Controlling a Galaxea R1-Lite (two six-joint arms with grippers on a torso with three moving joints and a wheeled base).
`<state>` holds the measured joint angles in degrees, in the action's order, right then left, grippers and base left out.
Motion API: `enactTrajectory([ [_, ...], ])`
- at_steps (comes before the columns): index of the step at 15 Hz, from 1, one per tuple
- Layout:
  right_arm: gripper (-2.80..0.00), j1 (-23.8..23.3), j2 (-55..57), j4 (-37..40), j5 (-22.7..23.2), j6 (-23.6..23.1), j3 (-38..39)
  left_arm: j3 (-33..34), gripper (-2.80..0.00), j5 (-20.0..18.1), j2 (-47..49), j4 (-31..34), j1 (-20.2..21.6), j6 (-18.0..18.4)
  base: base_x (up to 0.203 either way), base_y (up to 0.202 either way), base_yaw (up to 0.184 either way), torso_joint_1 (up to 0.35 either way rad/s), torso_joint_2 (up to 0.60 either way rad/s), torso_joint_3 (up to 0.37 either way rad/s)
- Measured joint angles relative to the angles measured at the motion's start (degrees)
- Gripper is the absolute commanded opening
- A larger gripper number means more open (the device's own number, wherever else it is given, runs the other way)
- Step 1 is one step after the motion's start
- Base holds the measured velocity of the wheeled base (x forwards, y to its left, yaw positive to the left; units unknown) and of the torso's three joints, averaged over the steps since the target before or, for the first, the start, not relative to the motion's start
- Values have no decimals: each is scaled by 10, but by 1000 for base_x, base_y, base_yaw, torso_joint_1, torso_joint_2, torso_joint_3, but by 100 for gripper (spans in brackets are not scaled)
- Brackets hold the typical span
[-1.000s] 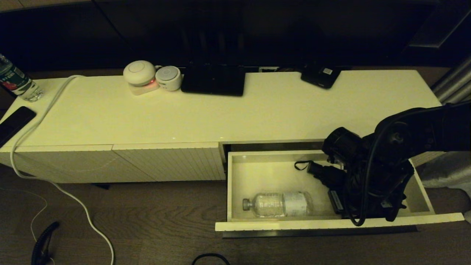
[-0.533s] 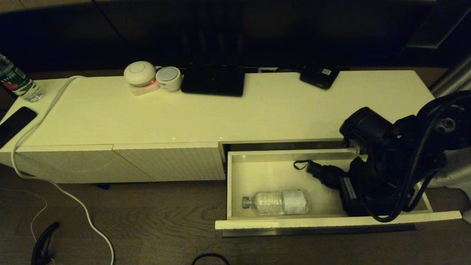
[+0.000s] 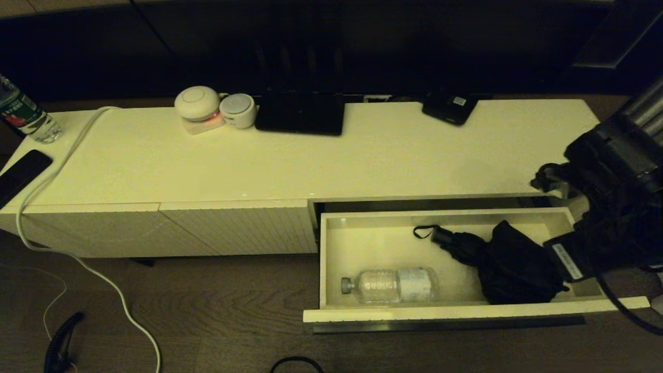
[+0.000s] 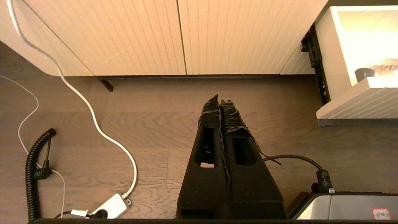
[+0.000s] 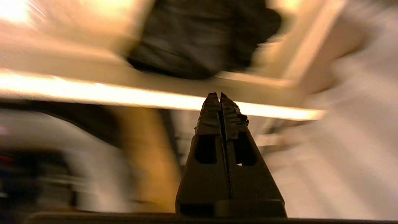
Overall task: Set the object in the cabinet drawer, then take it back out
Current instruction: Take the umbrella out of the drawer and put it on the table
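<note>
Next, my right gripper turns and reaches the umbrella's cloth (image 3: 525, 273) from the drawer's short side, because the drawer's front rim (image 3: 575, 306) is between my right gripper and the umbrella.
The cabinet drawer (image 3: 466, 312) stands pulled out at the right of the cream cabinet, its ribbed front (image 4: 357, 102) also showing in the left wrist view. Inside it lie a black folded umbrella (image 3: 510, 269) at the right and a clear water bottle (image 3: 393, 286) on its side near the front. My right arm (image 3: 611, 207) hangs beside the drawer's right end, clear of the umbrella. In the right wrist view the right gripper (image 5: 220, 95) is shut and empty, with the umbrella (image 5: 199, 40) beyond the drawer's rim. My left gripper (image 4: 222, 99) is shut and empty over the wooden floor.
The cabinet top holds two white round devices (image 3: 197, 103), a black tablet (image 3: 300, 114), a dark gadget (image 3: 449, 108), a bottle (image 3: 23, 116) and a phone (image 3: 20, 173) at far left. A white cable (image 3: 77, 259) trails to the floor. Closed ribbed panels (image 3: 233, 228) sit left of the drawer.
My right arm has lifted out of the drawer and swung away to the right, leaving the umbrella lying uncovered inside. The bottle and the drawer have stayed put.
</note>
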<state>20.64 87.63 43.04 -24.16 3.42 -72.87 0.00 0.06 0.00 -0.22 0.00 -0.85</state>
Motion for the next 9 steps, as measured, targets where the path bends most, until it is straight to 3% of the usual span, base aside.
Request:
enactTrajectory([
  [3, -280, -89, -35, -4, 30, -265, -5, 0, -280, 0, 0, 0, 0, 0, 0, 0, 0, 0, 0, 0],
  [6, -280, -165, -44, -5, 148, -532, -38, 0, -280, 0, 0, 0, 0, 0, 0, 0, 0, 0, 0, 0],
  [9, -280, -205, -35, -3, 240, -740, -53, 0, -280, 0, 0, 0, 0, 0, 0, 0, 0, 0, 0, 0],
])
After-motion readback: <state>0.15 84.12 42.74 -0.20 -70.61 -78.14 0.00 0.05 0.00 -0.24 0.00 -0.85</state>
